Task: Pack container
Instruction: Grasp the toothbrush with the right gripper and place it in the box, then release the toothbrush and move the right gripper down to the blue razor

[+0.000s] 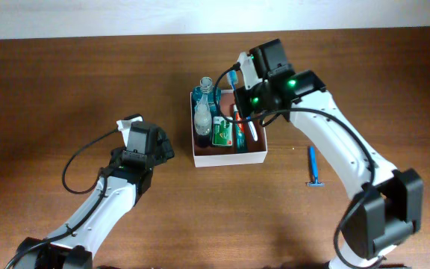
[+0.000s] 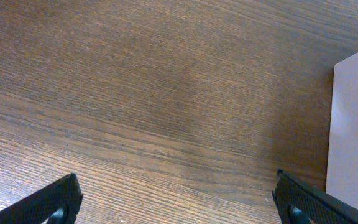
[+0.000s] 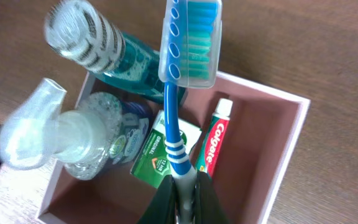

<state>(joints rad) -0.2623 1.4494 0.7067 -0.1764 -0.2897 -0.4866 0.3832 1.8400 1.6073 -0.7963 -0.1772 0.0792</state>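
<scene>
The toothbrush is still held above the things in the container. My right gripper should keep lowering it into the container and release it (image 1: 232, 132) next to the green box.
The container (image 1: 230, 158) is a square white-walled box with a reddish-brown inside, at the table's middle. It holds a blue mouthwash bottle (image 3: 114, 53), a clear pump bottle (image 3: 73, 137), a green box (image 3: 163, 152) and a Colgate tube (image 3: 213, 146). My right gripper (image 3: 182, 186) is shut on the handle of a blue and white toothbrush (image 3: 178, 124) and holds it above the container's far side (image 1: 230, 73), head pointing away. My left gripper (image 2: 179, 208) is open and empty over bare table, just left of the container's white wall (image 2: 356, 124).
A blue razor (image 1: 313, 168) lies on the table to the right of the container. My left arm (image 1: 125, 179) stretches from the front left. The wooden table (image 1: 66, 90) runs to a white wall at the back.
</scene>
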